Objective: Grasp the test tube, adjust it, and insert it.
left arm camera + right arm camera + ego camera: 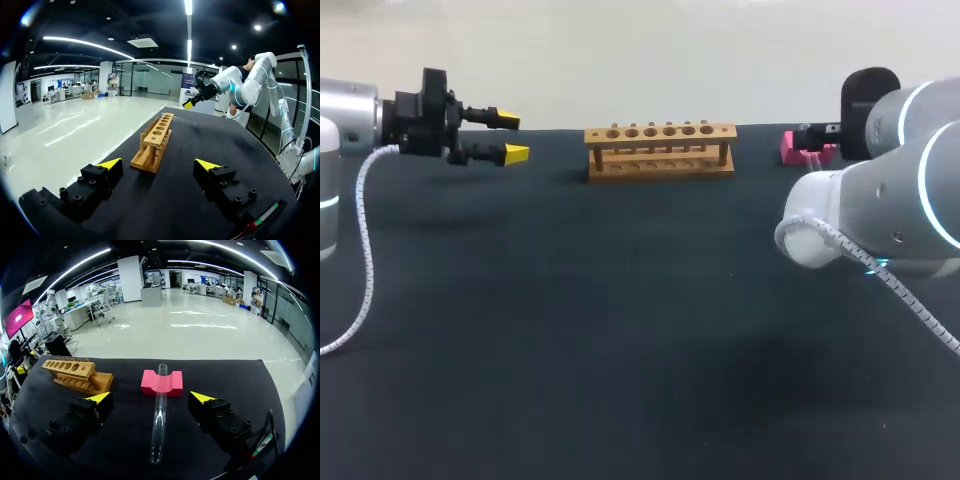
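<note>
The clear test tube will stand upright when I put it in, because the rack's lower board is lined with matching hollows under the rack's holes.
A clear test tube lies on the dark table, its far end resting in the notch of a pink block. My right gripper hovers over it, open, one yellow-tipped finger on each side and neither touching. The wooden rack with its row of holes stands at the table's far middle, empty. At the far left my left gripper hangs above the table, open and holding nothing, pointing toward the rack ahead of it. In the head view my right arm hides its own gripper and most of the tube.
The pink block sits at the far right, near the table's back edge. In the right wrist view the rack stands off beside the left finger. A cable hangs from my left arm over the table's left side.
</note>
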### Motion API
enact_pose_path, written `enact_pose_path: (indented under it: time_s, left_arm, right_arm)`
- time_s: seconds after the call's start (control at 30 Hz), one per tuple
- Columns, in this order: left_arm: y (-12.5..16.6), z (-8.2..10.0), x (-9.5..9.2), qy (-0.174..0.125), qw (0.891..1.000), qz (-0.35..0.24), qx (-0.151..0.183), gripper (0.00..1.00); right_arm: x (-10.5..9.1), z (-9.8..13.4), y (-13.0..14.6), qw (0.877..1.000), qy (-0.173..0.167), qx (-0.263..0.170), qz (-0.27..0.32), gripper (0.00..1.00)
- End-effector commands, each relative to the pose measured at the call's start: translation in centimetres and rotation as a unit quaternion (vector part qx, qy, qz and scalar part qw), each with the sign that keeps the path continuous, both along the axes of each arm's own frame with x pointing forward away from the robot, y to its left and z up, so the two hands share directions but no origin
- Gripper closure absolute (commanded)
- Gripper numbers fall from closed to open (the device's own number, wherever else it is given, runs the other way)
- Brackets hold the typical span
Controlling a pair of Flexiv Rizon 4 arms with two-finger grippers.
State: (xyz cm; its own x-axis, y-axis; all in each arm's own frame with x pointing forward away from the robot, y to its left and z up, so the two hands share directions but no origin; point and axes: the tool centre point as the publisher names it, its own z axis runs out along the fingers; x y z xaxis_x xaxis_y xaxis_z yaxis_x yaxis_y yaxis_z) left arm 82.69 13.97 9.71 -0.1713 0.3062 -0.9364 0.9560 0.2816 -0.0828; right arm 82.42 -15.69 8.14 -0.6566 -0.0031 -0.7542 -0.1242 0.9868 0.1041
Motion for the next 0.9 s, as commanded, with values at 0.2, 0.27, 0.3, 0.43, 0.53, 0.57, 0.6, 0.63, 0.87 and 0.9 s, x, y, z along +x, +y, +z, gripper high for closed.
enact_pose_path:
  time_s: [0.2, 0.27, 0.3, 0.43, 0.53, 0.57, 0.6, 0.63, 0.87, 0.9]
  left_arm:
    - [0.0, -0.1, -0.1, -0.002, 1.0, 0.0, -0.001, 0.0]
    - [0.0, -0.1, -0.1, -0.002, 1.0, 0.0, -0.001, 0.0]
    - [0.0, -0.1, -0.1, -0.002, 1.0, 0.0, -0.001, 0.0]
    - [0.0, -0.1, -0.1, -0.002, 1.0, 0.0, -0.001, 0.0]
    - [0.0, -0.1, -0.1, -0.002, 1.0, 0.0, -0.001, 0.0]
    - [0.0, -0.1, -0.1, -0.002, 1.0, 0.0, -0.001, 0.0]
    - [0.0, -0.1, -0.1, -0.002, 1.0, 0.0, -0.001, 0.0]
    - [0.0, -0.1, -0.1, -0.002, 1.0, 0.0, -0.001, 0.0]
    - [0.0, -0.1, -0.1, -0.002, 1.0, 0.0, -0.001, 0.0]
    - [0.0, -0.1, -0.1, -0.002, 1.0, 0.0, -0.001, 0.0]
  right_arm:
    - [1.8, -2.9, 0.1, 1.0, 0.003, -0.007, -0.01, 0.0]
    - [2.0, -3.3, 0.1, 1.0, 0.003, -0.003, -0.008, 0.0]
    - [2.0, -3.4, 0.2, 1.0, 0.005, -0.004, -0.005, 0.0]
    - [2.2, -3.9, 0.4, 1.0, 0.003, -0.002, 0.0, 0.0]
    - [2.2, -4.5, 0.3, 1.0, 0.0, 0.008, 0.0, 0.0]
    - [2.2, -4.7, 0.2, 1.0, -0.002, 0.009, 0.001, 0.0]
    - [2.2, -5.0, 0.2, 1.0, 0.0, 0.007, 0.0, 0.0]
    - [2.2, -5.2, 0.1, 1.0, 0.0, 0.006, 0.0, 0.0]
    - [2.2, -6.2, 0.0, 1.0, -0.004, 0.002, -0.002, 0.0]
    - [2.2, -6.3, -0.1, 1.0, -0.005, 0.002, -0.003, 0.0]
